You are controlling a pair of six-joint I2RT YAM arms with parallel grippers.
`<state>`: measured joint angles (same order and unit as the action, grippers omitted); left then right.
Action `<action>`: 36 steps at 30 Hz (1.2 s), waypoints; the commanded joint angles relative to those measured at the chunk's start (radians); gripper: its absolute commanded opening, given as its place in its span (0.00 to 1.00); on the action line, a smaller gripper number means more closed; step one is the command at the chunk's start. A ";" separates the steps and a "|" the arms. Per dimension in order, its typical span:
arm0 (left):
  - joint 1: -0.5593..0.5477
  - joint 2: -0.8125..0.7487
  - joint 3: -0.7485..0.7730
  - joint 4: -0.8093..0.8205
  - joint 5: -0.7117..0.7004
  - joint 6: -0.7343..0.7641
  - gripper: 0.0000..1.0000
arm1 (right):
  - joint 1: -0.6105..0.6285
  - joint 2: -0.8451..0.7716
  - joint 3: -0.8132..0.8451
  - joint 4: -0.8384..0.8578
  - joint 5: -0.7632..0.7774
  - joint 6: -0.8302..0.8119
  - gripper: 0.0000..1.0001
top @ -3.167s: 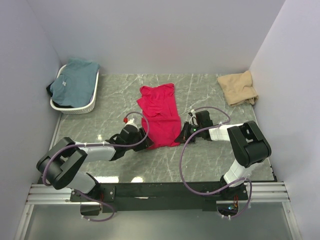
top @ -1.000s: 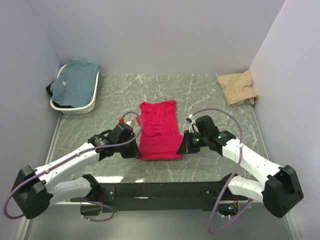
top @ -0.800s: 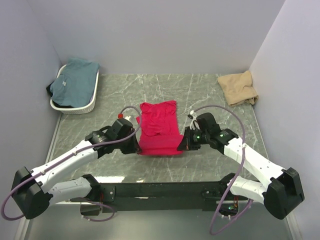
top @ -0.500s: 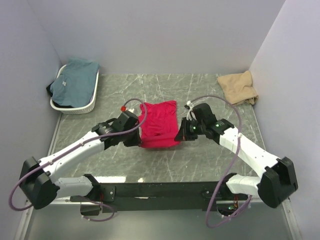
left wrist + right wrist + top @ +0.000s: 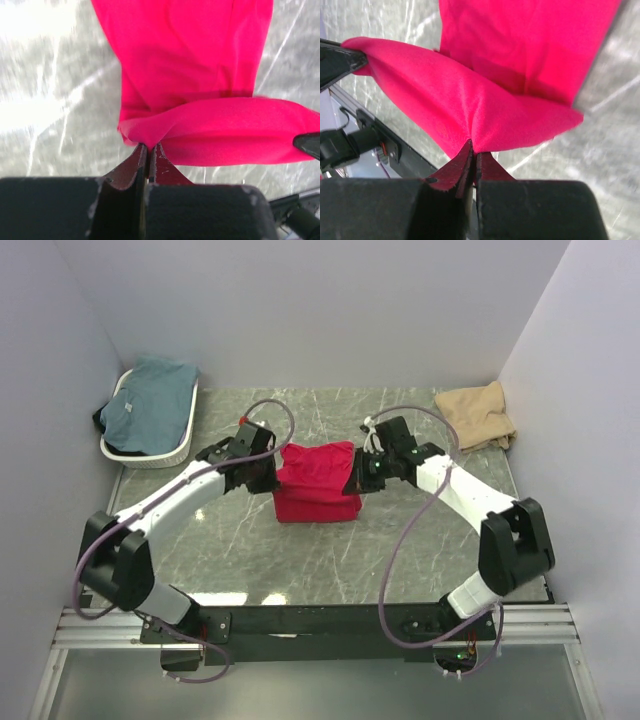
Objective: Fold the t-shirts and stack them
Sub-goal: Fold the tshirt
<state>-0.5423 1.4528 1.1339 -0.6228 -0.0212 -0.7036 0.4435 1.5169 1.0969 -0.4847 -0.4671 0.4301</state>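
The hem's held corners (image 5: 132, 131) are in line with the sides of the crimson red t-shirt, so my left gripper should carry the hem next until it gets close to the t-shirt's far edge (image 5: 318, 447).
The crimson red t-shirt (image 5: 316, 485) lies mid-table, its near hem lifted and carried over its far half. My left gripper (image 5: 272, 472) is shut on the hem's left corner (image 5: 131, 134). My right gripper (image 5: 357, 473) is shut on the right corner (image 5: 475, 137). The red cloth sags between both grippers above the flat part (image 5: 190, 45). A tan beige t-shirt (image 5: 478, 416) sits bunched at the far right corner. The dusty teal blue t-shirt (image 5: 148, 400) lies in the white basket (image 5: 165, 456) at the far left.
Grey walls close in the marble table (image 5: 420, 550) on three sides. The arms' black base rail (image 5: 320, 622) runs along the near edge. Purple cables loop over both arms.
Both grippers have carried the red shirt's near hem away from the bases toward the far end, so the shirt has doubled over and looks much shorter. Both stayed shut.
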 commanded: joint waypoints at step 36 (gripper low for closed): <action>0.289 0.693 0.599 0.238 0.294 0.164 0.59 | -0.207 0.812 0.916 -0.059 -0.105 -0.031 0.50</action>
<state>-0.2687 2.1117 1.6501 -0.4679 0.2165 -0.5377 0.2657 2.3341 1.9839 -0.6136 -0.6209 0.3740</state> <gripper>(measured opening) 0.545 0.428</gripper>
